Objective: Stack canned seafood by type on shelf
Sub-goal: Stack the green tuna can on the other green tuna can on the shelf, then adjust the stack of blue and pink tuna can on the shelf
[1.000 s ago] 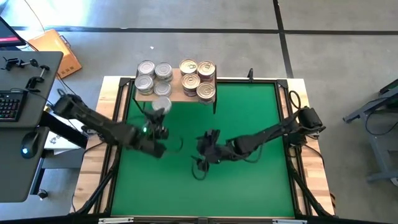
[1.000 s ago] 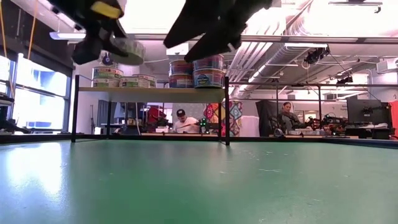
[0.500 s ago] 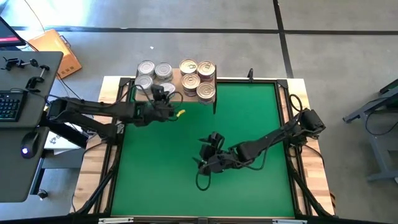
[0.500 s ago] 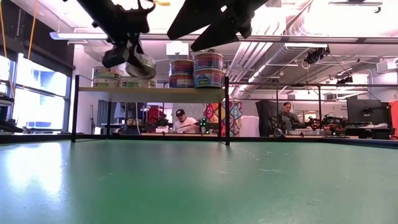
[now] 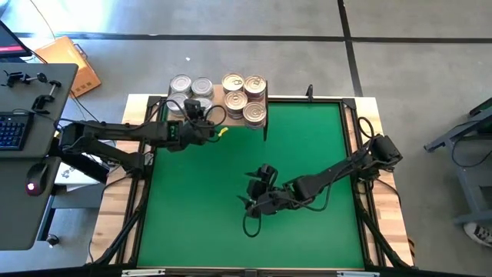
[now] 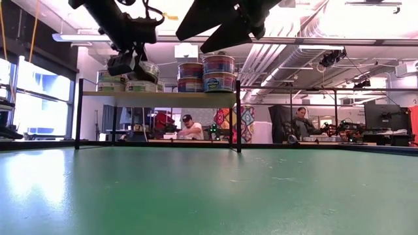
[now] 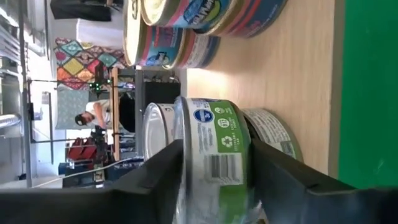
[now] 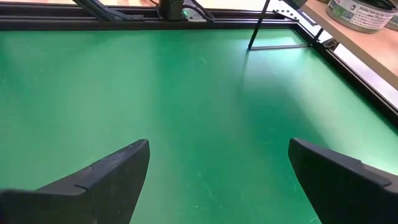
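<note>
The nearest gold-lidded can (image 5: 254, 115) sticks out past its neighbour and has a gap (image 5: 256, 100) behind it. The can will slide back into line when I push it.
The shelf (image 5: 217, 108) stands at the mat's far edge, its light board on thin black legs. Silver-lidded cans (image 5: 191, 85) sit on its left half, and gold-lidded cans (image 5: 244, 97) with coloured labels are stacked on its right half. My left gripper (image 5: 195, 115) reaches in from the table's left and is shut on a green-and-white labelled can (image 7: 214, 146) above the silver-lidded group. My right gripper (image 5: 255, 197) hangs open over the middle of the green mat, holding nothing. My left gripper pinches the can across its height, one finger (image 7: 158, 177) on the lid and one under the base. The fingers lie about level and point to the table's far edge. The can is held just above another silver-lidded can (image 7: 268, 132) on the shelf; whether the two touch, I cannot tell.
The green mat (image 5: 307, 154) stretches between the shelf and the near edge, framed by pale wood and black rails. In the low view the left gripper and its can (image 6: 147, 68) sit beside the stacked coloured cans (image 6: 219, 72). A desk with a keyboard (image 5: 11, 131) stands left of the table.
My left gripper has carried the can from over the mat toward the far edge and up to the shelf's left half, then nudged slightly left above the silver-lidded cans. My right gripper has drawn back a little toward the near edge and stayed open.
</note>
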### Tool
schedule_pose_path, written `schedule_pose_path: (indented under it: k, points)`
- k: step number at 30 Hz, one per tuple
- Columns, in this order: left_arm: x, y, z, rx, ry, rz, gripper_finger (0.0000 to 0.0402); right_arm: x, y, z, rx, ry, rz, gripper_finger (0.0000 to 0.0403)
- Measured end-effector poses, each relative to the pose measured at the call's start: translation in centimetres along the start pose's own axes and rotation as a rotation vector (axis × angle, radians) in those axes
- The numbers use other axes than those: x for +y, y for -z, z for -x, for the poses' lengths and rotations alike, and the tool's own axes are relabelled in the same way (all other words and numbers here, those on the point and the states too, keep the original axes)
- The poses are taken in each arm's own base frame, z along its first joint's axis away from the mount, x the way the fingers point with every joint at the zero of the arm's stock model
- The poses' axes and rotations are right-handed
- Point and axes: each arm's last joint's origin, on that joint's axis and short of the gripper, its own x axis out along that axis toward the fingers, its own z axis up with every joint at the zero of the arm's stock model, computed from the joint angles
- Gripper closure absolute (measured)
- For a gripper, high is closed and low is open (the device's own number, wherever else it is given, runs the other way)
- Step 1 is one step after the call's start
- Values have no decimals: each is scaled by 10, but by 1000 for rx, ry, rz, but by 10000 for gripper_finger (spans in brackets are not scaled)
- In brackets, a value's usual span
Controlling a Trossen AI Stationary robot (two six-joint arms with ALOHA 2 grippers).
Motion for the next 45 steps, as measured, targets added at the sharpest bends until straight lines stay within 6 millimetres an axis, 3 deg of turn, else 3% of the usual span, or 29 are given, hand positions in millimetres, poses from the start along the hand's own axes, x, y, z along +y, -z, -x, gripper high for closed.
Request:
schedule_pose_path:
  k: [5,12,22,33,41,45]
  points:
    - [0,3,1,22,-7,21,175,0,0,0,0,0,0,25]
    - [0,6,3,34,-1,24,140,0,0,0,0,0,1,25]
    - [11,14,13,-8,-9,69,128,0,1,0,6,-2,5,25]
    - [28,27,30,-111,12,254,128,1,1,1,5,-1,39,25]
    - [19,18,49,-242,135,504,128,-25,-15,54,25,136,163,25]
    - [10,11,61,-332,293,612,128,-39,-17,53,68,147,263,35]
